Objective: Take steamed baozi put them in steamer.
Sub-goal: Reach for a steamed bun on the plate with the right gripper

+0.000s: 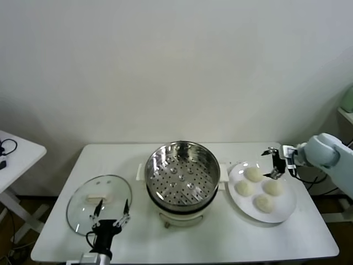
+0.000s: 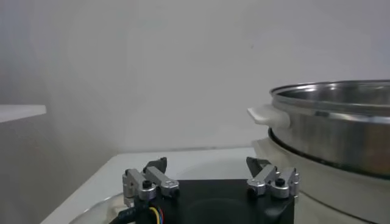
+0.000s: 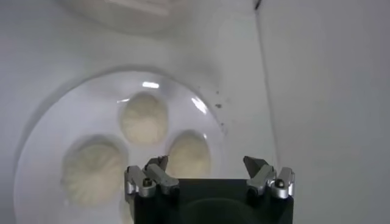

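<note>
My gripper will lift the far baozi [image 1: 253, 174] away alone, because white plate [image 1: 262, 182] shows between it and its neighbours.
Four cream-white baozi [image 1: 253, 174] lie on a flat white plate [image 1: 285, 210] at the table's right; three of them show in the right wrist view [image 3: 144, 118]. The shiny steel steamer [image 1: 182, 171] with its perforated tray stands mid-table, and nothing lies in it; it also shows in the left wrist view [image 2: 341, 122]. My right gripper [image 1: 272, 164] [image 3: 206, 163] is open and empty, hovering over the plate's far edge, just above the baozi. My left gripper [image 1: 111, 212] [image 2: 207, 165] is open and empty, low at the front left, by the glass lid.
A round glass lid [image 1: 99, 202] with a white handle lies flat left of the steamer. A small white side table [image 1: 14, 154] stands at the far left. A wall rises behind the table.
</note>
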Robot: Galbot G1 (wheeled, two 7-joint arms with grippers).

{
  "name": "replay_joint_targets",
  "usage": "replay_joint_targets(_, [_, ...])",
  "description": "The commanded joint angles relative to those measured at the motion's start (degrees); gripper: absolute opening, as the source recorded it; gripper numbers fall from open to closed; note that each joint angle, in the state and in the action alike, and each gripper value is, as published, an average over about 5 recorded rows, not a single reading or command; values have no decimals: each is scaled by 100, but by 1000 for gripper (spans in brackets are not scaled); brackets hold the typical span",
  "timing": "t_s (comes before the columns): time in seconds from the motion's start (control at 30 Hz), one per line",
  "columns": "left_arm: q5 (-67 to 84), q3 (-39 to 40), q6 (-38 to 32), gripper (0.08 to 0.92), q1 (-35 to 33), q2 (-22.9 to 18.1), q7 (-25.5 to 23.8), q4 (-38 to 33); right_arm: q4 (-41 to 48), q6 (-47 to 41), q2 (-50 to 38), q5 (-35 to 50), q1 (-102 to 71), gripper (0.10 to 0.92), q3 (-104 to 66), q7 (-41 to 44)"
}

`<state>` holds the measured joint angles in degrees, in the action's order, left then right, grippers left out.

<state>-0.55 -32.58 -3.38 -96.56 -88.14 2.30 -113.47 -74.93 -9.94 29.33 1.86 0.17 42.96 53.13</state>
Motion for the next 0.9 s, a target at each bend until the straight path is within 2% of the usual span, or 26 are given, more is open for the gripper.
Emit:
replay_joint_targets(0.03, [-17,-8,-11,823,-4,-2,-6,20,1553,336,913,147,2252,823,2868,794])
replay_joint_targets(0.4, [-103,-61,-68,823,-9,29,-2,122,2477,574,1736,44,1626,823,2529,729])
replay_joint_targets(0.9, [-116,-147,-123,823,32,61,15,262,2838,589,2064,-191,1007,823,2086,644])
